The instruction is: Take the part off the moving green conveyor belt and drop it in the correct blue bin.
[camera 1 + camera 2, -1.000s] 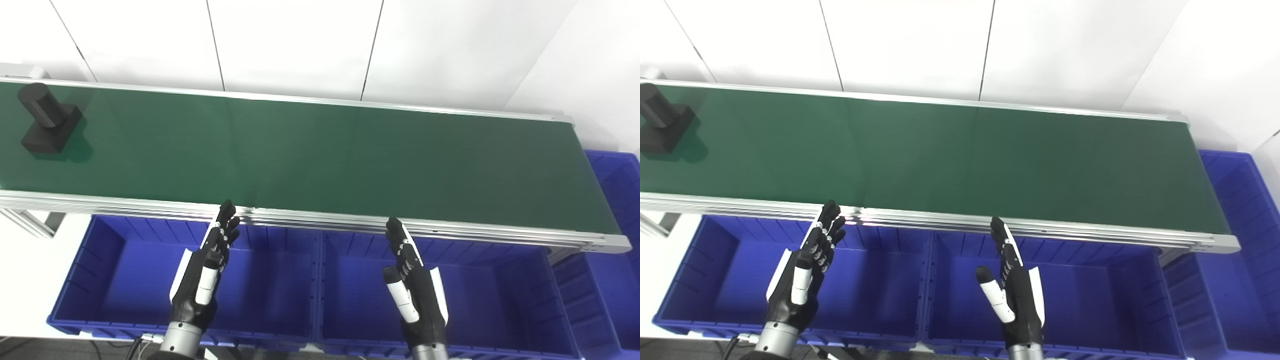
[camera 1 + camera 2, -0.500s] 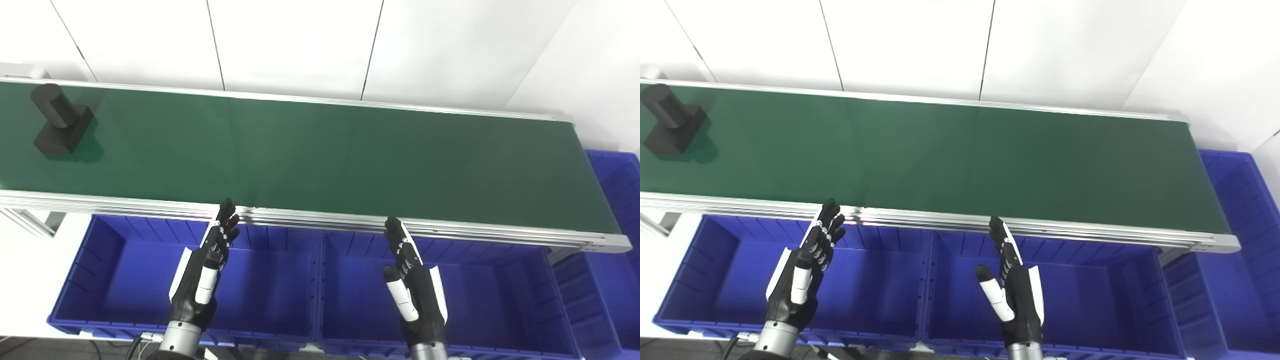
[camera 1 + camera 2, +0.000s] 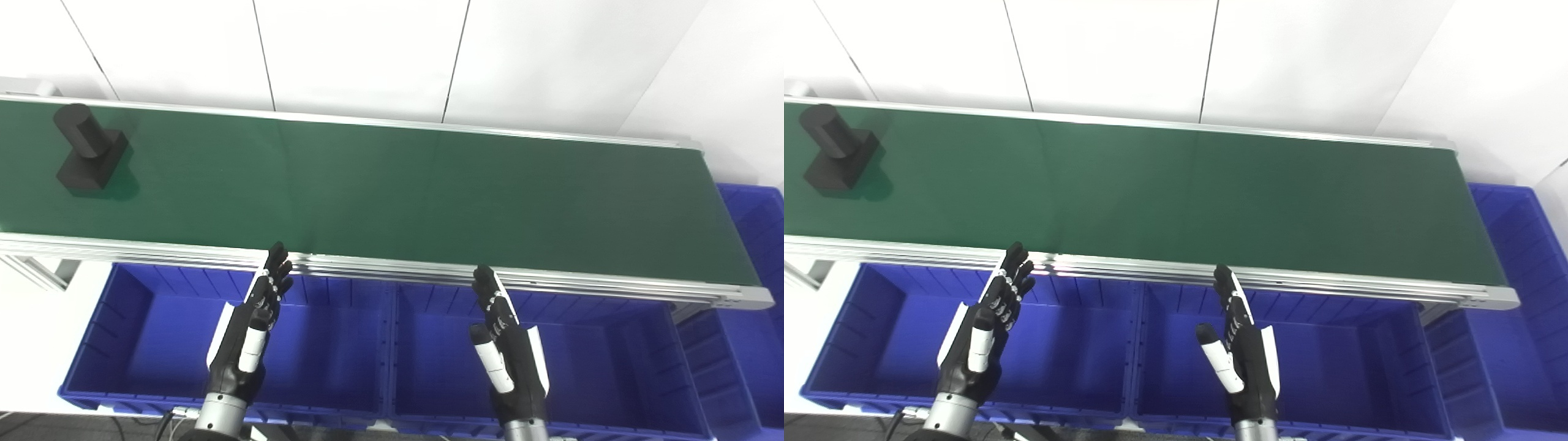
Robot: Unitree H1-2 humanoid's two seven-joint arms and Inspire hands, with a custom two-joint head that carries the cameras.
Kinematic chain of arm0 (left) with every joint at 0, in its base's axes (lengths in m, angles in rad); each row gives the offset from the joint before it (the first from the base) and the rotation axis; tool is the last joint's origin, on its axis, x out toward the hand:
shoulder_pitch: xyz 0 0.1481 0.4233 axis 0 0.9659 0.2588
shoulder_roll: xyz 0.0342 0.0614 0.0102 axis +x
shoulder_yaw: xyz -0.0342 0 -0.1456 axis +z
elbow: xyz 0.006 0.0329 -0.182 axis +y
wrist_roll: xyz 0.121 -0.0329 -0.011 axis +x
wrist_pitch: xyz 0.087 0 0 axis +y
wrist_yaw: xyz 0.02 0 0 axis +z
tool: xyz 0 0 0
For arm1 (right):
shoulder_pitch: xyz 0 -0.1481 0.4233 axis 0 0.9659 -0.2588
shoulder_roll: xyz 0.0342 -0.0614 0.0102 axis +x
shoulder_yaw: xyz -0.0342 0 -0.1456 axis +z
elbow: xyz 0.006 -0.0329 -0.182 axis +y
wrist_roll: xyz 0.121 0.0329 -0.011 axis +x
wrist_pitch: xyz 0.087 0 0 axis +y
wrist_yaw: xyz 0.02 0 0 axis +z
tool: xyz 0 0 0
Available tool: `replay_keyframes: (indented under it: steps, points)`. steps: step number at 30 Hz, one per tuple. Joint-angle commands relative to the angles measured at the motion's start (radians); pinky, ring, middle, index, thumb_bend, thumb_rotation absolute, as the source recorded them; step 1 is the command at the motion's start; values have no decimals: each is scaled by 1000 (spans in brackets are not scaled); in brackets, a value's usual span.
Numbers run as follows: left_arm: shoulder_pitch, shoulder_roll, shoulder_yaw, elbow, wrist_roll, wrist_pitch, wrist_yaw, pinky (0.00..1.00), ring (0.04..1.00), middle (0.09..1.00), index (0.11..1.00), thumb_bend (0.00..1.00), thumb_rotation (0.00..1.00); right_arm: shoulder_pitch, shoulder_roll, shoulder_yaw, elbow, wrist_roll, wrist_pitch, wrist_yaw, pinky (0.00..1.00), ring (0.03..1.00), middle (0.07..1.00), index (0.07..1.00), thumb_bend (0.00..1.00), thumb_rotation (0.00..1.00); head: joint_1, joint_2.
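Observation:
The cylinder's foot (image 3: pixel 93 153) runs into the block as one unbroken black shape, so I expect the square block (image 3: pixel 85 173) to come along when I carry the cylinder.
A black part (image 3: pixel 90 149), a short cylinder standing on a square block, rides the far left end of the green conveyor belt (image 3: pixel 392 190). My left hand (image 3: pixel 248 334) hovers open over the left blue bin (image 3: pixel 122 343), fingers stretched toward the belt's near rail. My right hand (image 3: pixel 505 346) is open too, held flat above the middle blue bin (image 3: pixel 612 361). Neither hand touches the part, which lies well to the left of both. Both bins look empty inside.
A third blue bin (image 3: pixel 756 306) stands past the belt's right end. The aluminium rail (image 3: pixel 392 269) runs along the belt's near edge, just beyond my fingertips. A white panelled wall (image 3: pixel 367 55) closes the far side.
The black part has travelled to the right along the belt. Both hands have stayed where they were, open.

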Motion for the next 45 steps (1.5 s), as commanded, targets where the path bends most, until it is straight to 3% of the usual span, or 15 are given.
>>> replay_keyframes:
  steps: [1, 18, 23, 26, 31, 35, 40, 45]
  points:
    - [-14, 2, -1, -9, 10, -40, 3, 971, 983, 1000, 987, 802, 972, 1, 11, 2, -29, 0, -35, 4, 993, 967, 951, 945, 811, 803, 1, 2]
    - [-13, 0, -4, 6, 21, -68, 3, 969, 979, 998, 984, 786, 962, 0, 9, -2, -10, 3, -70, 4, 1000, 959, 954, 956, 766, 788, 13, -13]
    - [-7, -10, -16, 56, 28, -141, 1, 962, 970, 991, 981, 775, 953, 11, -14, -9, 1, 13, -74, 16, 998, 970, 963, 972, 792, 821, 178, -80]
    - [-4, -22, -30, 88, 55, -178, 11, 949, 962, 985, 977, 784, 943, 13, -43, -15, 26, 66, -111, 44, 1000, 984, 975, 984, 783, 816, 280, -132]
    - [2, -43, -47, 118, 87, -188, 24, 956, 979, 992, 973, 830, 917, 11, -57, -37, 58, 85, -161, 49, 1000, 980, 961, 992, 723, 826, 337, -180]
    - [-2, -55, -57, 148, 109, -217, 50, 952, 975, 985, 962, 814, 951, 7, -66, -47, 88, 108, -196, 65, 1000, 979, 962, 998, 687, 828, 362, -222]
    - [-7, -58, -71, 174, 117, -219, 77, 949, 976, 987, 966, 798, 982, -2, -71, -65, 128, 130, -202, 83, 1000, 968, 959, 997, 705, 805, 383, -271]
    - [-17, -50, -90, 197, 137, -219, 105, 961, 984, 985, 948, 782, 952, -10, -68, -84, 158, 153, -203, 119, 1000, 975, 972, 1000, 718, 799, 381, -313]
